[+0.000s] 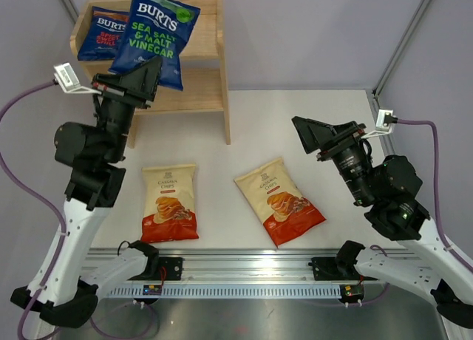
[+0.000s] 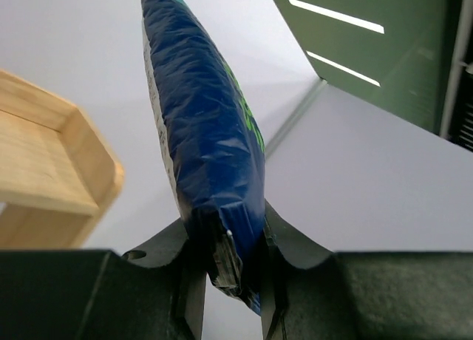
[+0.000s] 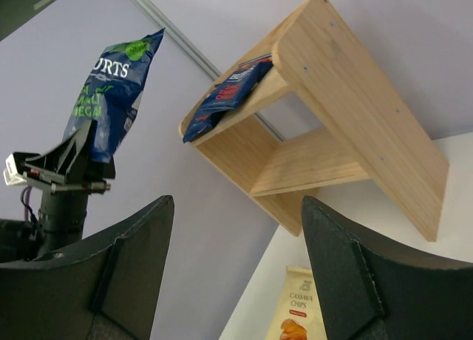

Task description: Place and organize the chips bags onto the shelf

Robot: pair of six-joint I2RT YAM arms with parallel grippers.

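Note:
My left gripper should set the green-topped BURTS bag [image 1: 157, 34] down in the top level's empty end [image 1: 207, 38], since the bag is slanted in it, and then grip the bag's bottom edge again to straighten it.
My left gripper [image 1: 150, 80] is shut on the bottom edge of the green-topped dark blue BURTS bag [image 1: 159, 31] and holds it upright in the air in front of the wooden shelf [image 1: 209, 96]. The left wrist view shows the bag [image 2: 214, 133] edge-on, pinched between the fingers [image 2: 185, 281]. A second blue BURTS bag [image 1: 103, 33] lies on the shelf's top tier. Two cream bags lie flat on the table, one at the left [image 1: 170, 203] and one at the middle [image 1: 279, 199]. My right gripper [image 1: 310, 133] is open and empty, raised above the table's right side. A third blue bag is not in view.
The right wrist view looks up at the shelf [image 3: 347, 96], the blue bag on its top tier [image 3: 225, 96], the held bag [image 3: 111, 89] and one cream bag [image 3: 299, 318]. The shelf's lower tier [image 1: 199, 89] shows bare wood. A metal rail [image 1: 244, 270] runs along the near edge.

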